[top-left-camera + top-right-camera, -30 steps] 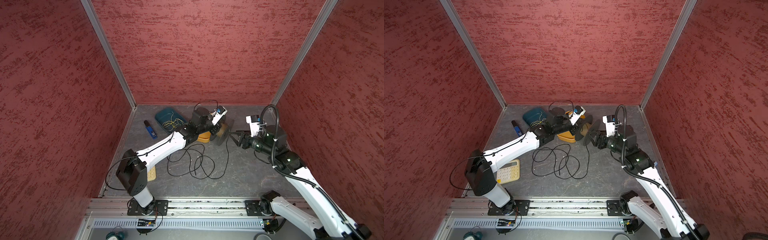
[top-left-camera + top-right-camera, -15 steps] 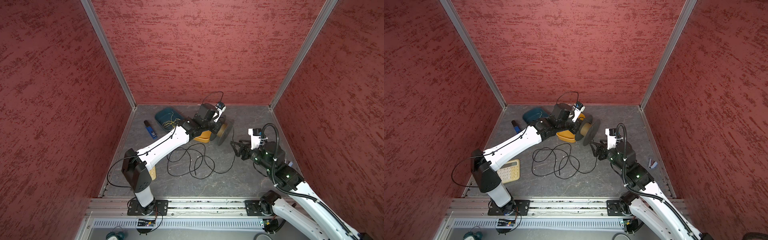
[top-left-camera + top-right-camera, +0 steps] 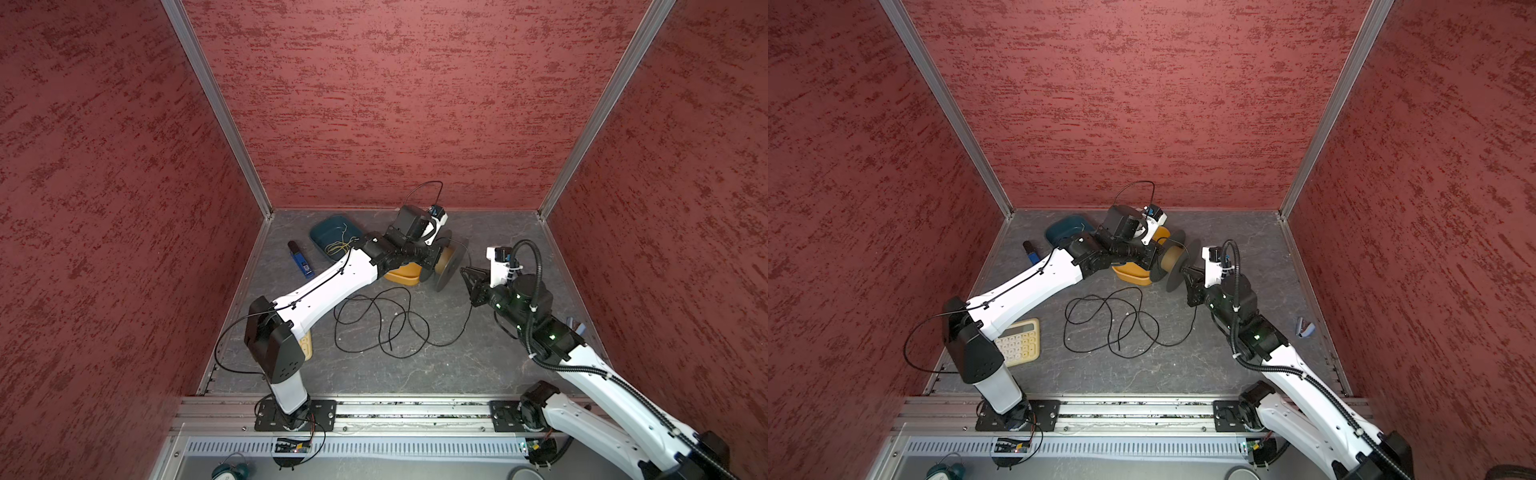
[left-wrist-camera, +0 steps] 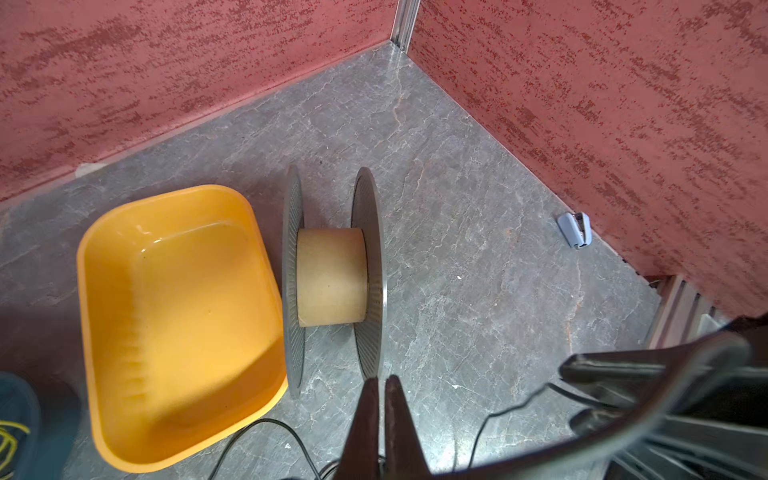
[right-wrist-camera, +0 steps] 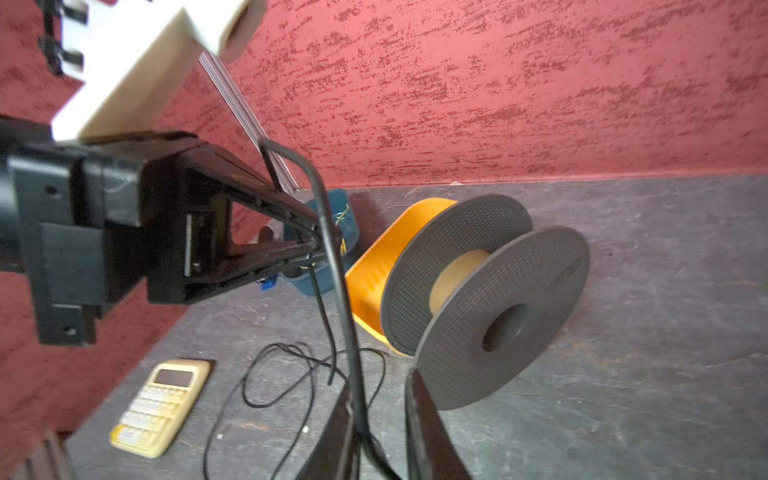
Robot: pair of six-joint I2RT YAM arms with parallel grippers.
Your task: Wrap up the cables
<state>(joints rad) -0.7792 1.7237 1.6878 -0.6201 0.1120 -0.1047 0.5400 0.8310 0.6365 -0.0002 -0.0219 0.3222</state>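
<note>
The cable's short end (image 5: 326, 336) is hanging from my left gripper beside the spool, so next that gripper should let go, wait for my right gripper to bring the end inside the spool's edge (image 4: 293, 328) by the yellow tray, and pinch both before winding.
The cable is a thin black cord, and most of it lies in loose loops (image 3: 382, 324) (image 3: 1108, 320) on the grey floor. My left gripper (image 4: 381, 380) is shut on the cable near one end, just above the rim of an upright grey spool (image 4: 330, 282) (image 3: 446, 266). In the right wrist view a short free end hangs below the left gripper (image 5: 313, 243). From there the cable (image 5: 345, 299) arcs over and runs down between the fingers of my right gripper (image 5: 380, 386). It lies against one finger, and the jaws stand a little apart beside the spool (image 5: 498, 307).
A yellow tray (image 4: 85, 257) touches the spool's far flange. A teal tray (image 3: 328, 232) holding yellow-green wire and a blue pen-like object (image 3: 300, 259) lie at the back left. A calculator (image 3: 1019, 343) sits by the left arm's base. A small stapler (image 3: 1304, 328) lies by the right wall.
My right arm pulled back toward the front, then moved down beside the spool, taking the cable with it. Its jaws have narrowed. The left gripper stayed shut at the spool.
</note>
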